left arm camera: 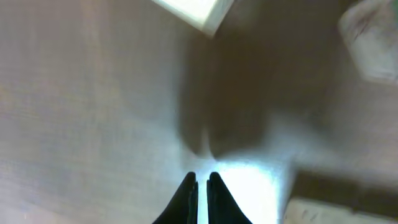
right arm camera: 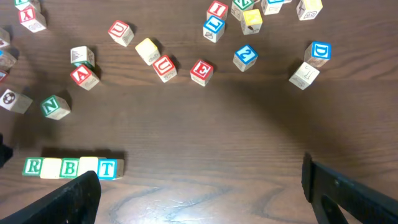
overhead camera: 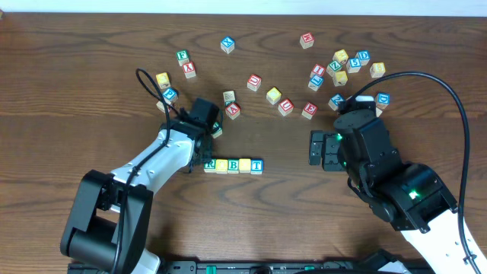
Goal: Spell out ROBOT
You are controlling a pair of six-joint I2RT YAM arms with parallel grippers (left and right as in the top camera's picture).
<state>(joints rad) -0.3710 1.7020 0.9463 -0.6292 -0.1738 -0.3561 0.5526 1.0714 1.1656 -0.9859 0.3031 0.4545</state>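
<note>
The ROBOT row point(overhead camera: 233, 166) is off the middle, nearer my left arm. I should lower my left gripper beside the R block point(overhead camera: 210, 166) and push the row toward my right gripper.
A row of blocks point(overhead camera: 233, 165) lies in front of the middle of the table. In the right wrist view it reads R point(right arm camera: 32, 166), a pale yellow block, B point(right arm camera: 69, 167), a pale block, T point(right arm camera: 107, 168). A white O block point(overhead camera: 254, 81) lies loose farther back and also shows in the right wrist view point(right arm camera: 120, 31). My left gripper point(overhead camera: 206, 139) is shut and empty, pointing down close to the table point(left arm camera: 202, 180), just left of the row's R end, next to a green N block point(overhead camera: 217, 129). My right gripper point(overhead camera: 318, 148) is wide open and empty point(right arm camera: 202, 193), to the right of the row.
Loose letter blocks are scattered across the back: A point(right arm camera: 84, 76), a yellow one point(right arm camera: 147, 50), U point(right arm camera: 163, 65), E point(right arm camera: 202, 70), Z point(right arm camera: 245, 56), D point(right arm camera: 319, 53). A cluster point(overhead camera: 346, 65) sits at the back right and more point(overhead camera: 175, 72) at the back left.
</note>
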